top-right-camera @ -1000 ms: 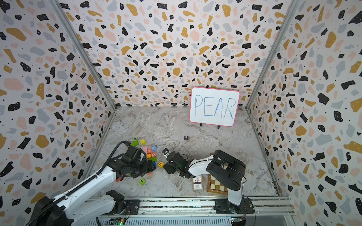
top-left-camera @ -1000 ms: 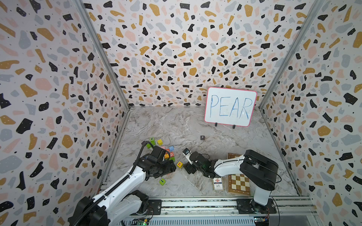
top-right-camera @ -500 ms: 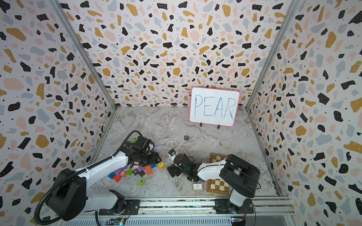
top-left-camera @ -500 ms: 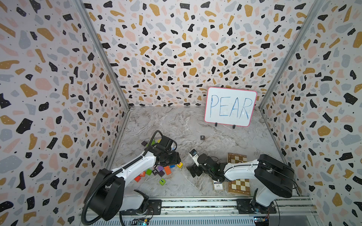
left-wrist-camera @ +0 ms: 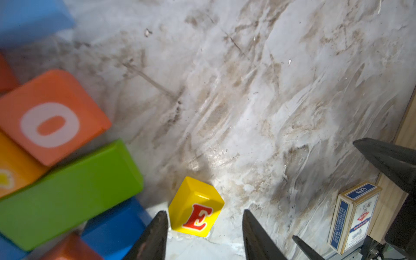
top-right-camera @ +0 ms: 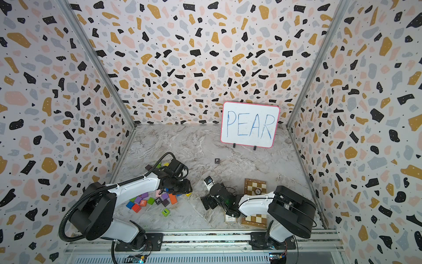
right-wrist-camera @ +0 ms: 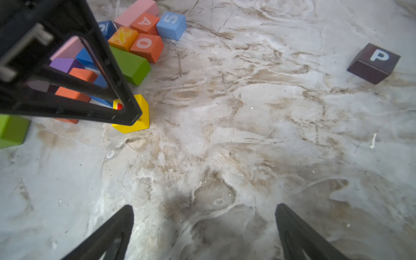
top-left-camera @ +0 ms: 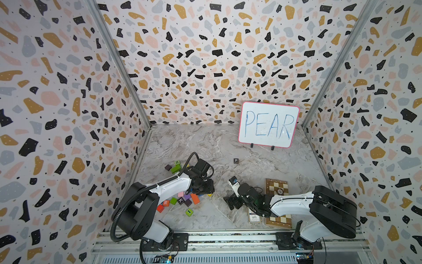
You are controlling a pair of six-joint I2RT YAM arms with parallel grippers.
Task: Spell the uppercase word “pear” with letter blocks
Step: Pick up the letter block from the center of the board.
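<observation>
Next, my left gripper moves away from the yellow E block (left-wrist-camera: pixel 197 208), which lies crooked under that gripper at the pile's edge, and my right gripper should grab it (right-wrist-camera: pixel 141 114).
The yellow E block (left-wrist-camera: pixel 195 208) lies on the marble floor at the right edge of the block pile, also seen in a top view (top-left-camera: pixel 209 195). My left gripper (left-wrist-camera: pixel 204 211) straddles it, open; one finger sits close against its side and a gap shows at the other. The black P block (top-left-camera: pixel 236 161) stands alone farther back, apart from both arms. The orange-red R block (top-left-camera: pixel 166 202) lies in the pile near the left arm. My right gripper (right-wrist-camera: pixel 204 205) hovers low over bare floor, open and empty, to the right of the E block (right-wrist-camera: pixel 141 112).
A pile of coloured blocks (top-left-camera: pixel 182 201) lies under the left arm, with a K block (top-left-camera: pixel 180 200) and a green I block (top-left-camera: pixel 189 212). A card box (top-left-camera: pixel 254 214) and a chessboard (top-left-camera: pixel 276 187) lie by the right arm. The PEAR whiteboard (top-left-camera: pixel 269 124) leans on the back wall.
My left arm swung across the pile to the yellow E block and its jaws narrowed round it. The right gripper drew back to the right and opened wide.
</observation>
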